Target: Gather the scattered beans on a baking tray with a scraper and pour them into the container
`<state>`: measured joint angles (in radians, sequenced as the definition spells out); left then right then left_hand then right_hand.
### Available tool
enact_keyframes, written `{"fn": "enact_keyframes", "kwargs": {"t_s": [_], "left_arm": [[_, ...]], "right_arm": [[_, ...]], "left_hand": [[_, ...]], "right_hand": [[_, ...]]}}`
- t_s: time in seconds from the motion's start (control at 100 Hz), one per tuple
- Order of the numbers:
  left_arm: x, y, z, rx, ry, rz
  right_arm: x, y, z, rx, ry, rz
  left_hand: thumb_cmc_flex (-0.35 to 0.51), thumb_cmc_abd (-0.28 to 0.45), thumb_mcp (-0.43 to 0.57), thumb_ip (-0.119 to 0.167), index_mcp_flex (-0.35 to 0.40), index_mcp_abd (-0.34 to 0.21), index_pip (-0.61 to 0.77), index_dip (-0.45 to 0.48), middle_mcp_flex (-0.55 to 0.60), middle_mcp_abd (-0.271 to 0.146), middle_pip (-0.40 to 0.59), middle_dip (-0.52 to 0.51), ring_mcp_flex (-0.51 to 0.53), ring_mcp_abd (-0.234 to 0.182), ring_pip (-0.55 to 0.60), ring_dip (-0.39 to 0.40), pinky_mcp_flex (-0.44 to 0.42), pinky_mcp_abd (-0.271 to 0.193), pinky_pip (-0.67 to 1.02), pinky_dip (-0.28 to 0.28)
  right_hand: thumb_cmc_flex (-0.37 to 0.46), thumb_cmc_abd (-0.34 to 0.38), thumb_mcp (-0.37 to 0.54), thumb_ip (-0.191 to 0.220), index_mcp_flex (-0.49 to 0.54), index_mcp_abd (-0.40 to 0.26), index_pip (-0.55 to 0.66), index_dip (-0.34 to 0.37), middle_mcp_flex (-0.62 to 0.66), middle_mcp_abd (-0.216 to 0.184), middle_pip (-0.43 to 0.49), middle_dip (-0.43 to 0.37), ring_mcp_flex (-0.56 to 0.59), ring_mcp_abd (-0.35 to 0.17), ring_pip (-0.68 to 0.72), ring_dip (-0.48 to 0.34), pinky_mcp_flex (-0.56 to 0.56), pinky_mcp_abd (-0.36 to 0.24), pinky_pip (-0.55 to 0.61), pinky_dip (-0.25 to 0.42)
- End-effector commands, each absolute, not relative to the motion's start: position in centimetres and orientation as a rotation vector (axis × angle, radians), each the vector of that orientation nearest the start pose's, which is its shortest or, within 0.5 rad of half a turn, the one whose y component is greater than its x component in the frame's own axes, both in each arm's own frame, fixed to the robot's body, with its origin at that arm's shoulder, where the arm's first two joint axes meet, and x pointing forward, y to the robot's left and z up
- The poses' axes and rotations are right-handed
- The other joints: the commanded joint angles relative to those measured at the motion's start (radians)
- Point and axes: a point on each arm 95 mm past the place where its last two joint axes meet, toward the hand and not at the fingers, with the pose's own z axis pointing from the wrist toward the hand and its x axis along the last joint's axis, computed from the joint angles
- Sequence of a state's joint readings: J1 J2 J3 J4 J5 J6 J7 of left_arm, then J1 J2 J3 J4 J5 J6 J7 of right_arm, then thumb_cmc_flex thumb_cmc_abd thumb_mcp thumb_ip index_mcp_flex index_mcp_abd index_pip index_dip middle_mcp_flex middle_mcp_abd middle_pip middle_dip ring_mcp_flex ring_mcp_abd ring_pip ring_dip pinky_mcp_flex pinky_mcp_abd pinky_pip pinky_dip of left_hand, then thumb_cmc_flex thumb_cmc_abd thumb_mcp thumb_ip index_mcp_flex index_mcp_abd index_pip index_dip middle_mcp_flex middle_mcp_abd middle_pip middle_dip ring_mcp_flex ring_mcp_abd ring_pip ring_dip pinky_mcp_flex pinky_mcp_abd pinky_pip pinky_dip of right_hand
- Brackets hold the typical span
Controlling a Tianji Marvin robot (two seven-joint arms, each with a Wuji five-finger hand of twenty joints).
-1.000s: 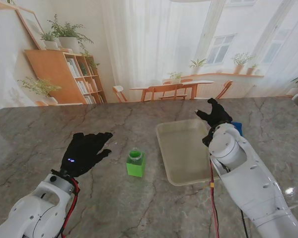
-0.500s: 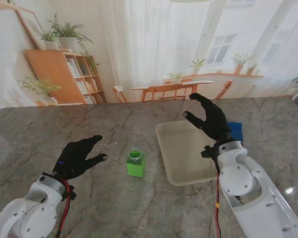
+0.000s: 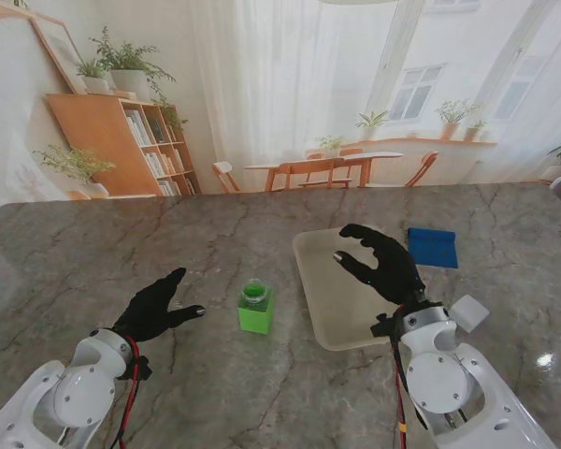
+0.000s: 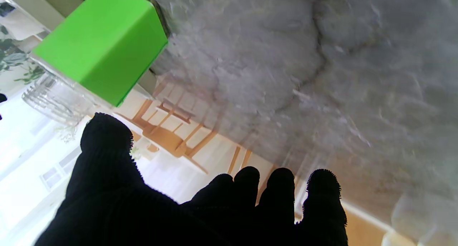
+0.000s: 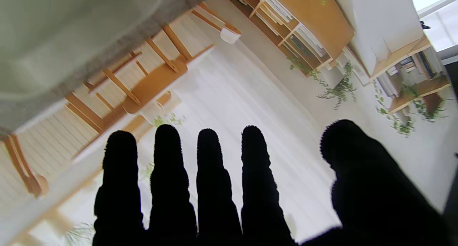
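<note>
My gripper should expect the white box (image 3: 469,313) to fit like a cap over the container's clear round neck (image 3: 254,291), which stands uncovered, and to turn when I twist it.
A cream baking tray (image 3: 329,281) lies right of the table's middle; I can make out no beans on it. The container (image 3: 255,309), a green box with a clear round neck, stands left of the tray and shows in the left wrist view as the green container (image 4: 103,45). The blue scraper (image 3: 432,247) lies flat on the table beyond the tray's right side. My right hand (image 3: 379,264) hovers over the tray's right part, open, fingers (image 5: 209,174) spread, holding nothing. My left hand (image 3: 154,307) is open near the table, left of the container, apart from it.
The grey marble table (image 3: 168,234) reaches to a far edge with chairs and a wooden dining table beyond. A bookshelf stands at the far left. My white forearms rise from the near corners.
Both arms have drawn back toward me. The right hand came off the scraper's place, leaving the scraper uncovered on the table. The left hand moved nearer and turned sideways.
</note>
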<state>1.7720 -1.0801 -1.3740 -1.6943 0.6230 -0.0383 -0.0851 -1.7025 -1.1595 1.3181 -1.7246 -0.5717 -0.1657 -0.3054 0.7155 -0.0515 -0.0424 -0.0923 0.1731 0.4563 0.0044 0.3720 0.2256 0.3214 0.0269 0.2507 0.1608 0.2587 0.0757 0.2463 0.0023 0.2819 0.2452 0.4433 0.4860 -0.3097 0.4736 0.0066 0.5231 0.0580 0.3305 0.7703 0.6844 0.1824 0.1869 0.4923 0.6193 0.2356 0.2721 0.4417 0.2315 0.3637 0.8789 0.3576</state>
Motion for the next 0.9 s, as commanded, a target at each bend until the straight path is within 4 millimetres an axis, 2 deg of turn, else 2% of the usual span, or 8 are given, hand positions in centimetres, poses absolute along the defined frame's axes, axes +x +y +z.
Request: {"fn": "enact_keyframes", "kwargs": {"t_s": [0.0,0.19,0.29,0.42,0.72,0.75,0.89], "left_arm": [[36.0,3.5,-35.3,-1.695,1.408,-1.609],[37.7,2.2,-36.9,-1.701,1.48,-1.656],[38.4,1.5,-37.5,-1.7,1.492,-1.703],[38.8,0.9,-38.1,-1.687,1.538,-1.728],[39.7,-0.2,-38.9,-1.627,1.672,-1.819],[39.7,-0.3,-38.9,-1.621,1.686,-1.823],[39.9,-0.4,-39.3,-1.614,1.714,-1.839]], "right_arm": [[36.9,-0.5,-30.1,1.452,0.896,1.988],[36.6,-0.2,-30.6,1.487,0.814,2.003],[36.4,-0.2,-30.5,1.473,0.803,2.001],[36.3,-0.1,-30.6,1.489,0.748,2.005],[36.3,0.1,-30.8,1.536,0.694,1.989],[36.3,0.1,-30.8,1.538,0.693,1.987],[36.3,0.2,-30.8,1.55,0.678,1.985]], "left_hand": [[-0.04,-0.025,0.012,0.076,-0.03,0.06,-0.016,-0.018,-0.029,-0.005,-0.006,-0.012,-0.037,0.001,-0.007,-0.01,-0.009,-0.024,-0.023,-0.025],[-0.045,-0.058,0.009,0.075,-0.027,0.065,-0.006,-0.021,-0.023,0.002,0.003,-0.005,-0.026,0.013,0.01,-0.004,0.01,-0.011,0.0,-0.015],[-0.052,-0.097,0.013,0.072,-0.034,0.075,0.021,0.016,-0.013,0.009,0.014,0.014,-0.018,0.022,0.029,0.01,0.011,-0.005,0.055,0.002],[-0.06,-0.105,0.011,0.069,-0.036,0.085,0.014,0.027,-0.035,0.019,0.012,0.027,-0.034,0.028,0.033,0.015,0.001,-0.004,0.091,-0.002],[-0.078,-0.104,0.009,0.064,-0.03,0.106,-0.017,-0.021,-0.07,0.03,0.008,0.031,-0.056,0.034,0.042,0.018,-0.02,-0.009,0.145,-0.021],[-0.079,-0.102,0.009,0.063,-0.026,0.11,-0.016,-0.062,-0.072,0.033,0.008,0.029,-0.058,0.034,0.045,0.017,-0.027,-0.009,0.168,-0.043],[-0.086,-0.101,0.007,0.062,-0.028,0.121,-0.022,-0.083,-0.079,0.035,0.007,0.029,-0.062,0.033,0.046,0.017,-0.031,-0.01,0.176,-0.051]], "right_hand": [[-0.007,-0.013,0.024,-0.03,0.024,-0.021,0.006,0.013,0.01,-0.018,0.006,0.012,0.011,-0.021,-0.003,0.014,0.003,-0.027,0.015,0.03],[0.004,-0.018,0.024,-0.031,0.032,-0.019,0.01,0.013,0.023,-0.018,0.007,0.017,0.019,-0.018,-0.004,0.022,0.006,-0.024,0.018,0.049],[0.011,-0.014,0.024,-0.03,0.031,-0.019,0.01,0.013,0.027,-0.019,0.009,0.02,0.024,-0.02,-0.002,0.026,0.013,-0.025,0.023,0.058],[0.022,-0.016,0.023,-0.03,0.038,-0.016,0.015,0.014,0.035,-0.018,0.014,0.025,0.033,-0.022,0.006,0.032,0.017,-0.021,0.031,0.068],[0.042,-0.01,0.014,-0.028,0.045,-0.004,0.017,0.013,0.048,-0.01,0.022,0.035,0.04,-0.015,0.026,0.044,0.018,-0.014,0.055,0.088],[0.043,-0.009,0.013,-0.028,0.045,-0.003,0.017,0.013,0.049,-0.009,0.023,0.036,0.039,-0.014,0.027,0.044,0.018,-0.014,0.057,0.089],[0.049,-0.007,0.009,-0.028,0.049,-0.001,0.019,0.013,0.054,-0.007,0.026,0.04,0.045,-0.015,0.037,0.048,0.02,-0.011,0.064,0.093]]}}
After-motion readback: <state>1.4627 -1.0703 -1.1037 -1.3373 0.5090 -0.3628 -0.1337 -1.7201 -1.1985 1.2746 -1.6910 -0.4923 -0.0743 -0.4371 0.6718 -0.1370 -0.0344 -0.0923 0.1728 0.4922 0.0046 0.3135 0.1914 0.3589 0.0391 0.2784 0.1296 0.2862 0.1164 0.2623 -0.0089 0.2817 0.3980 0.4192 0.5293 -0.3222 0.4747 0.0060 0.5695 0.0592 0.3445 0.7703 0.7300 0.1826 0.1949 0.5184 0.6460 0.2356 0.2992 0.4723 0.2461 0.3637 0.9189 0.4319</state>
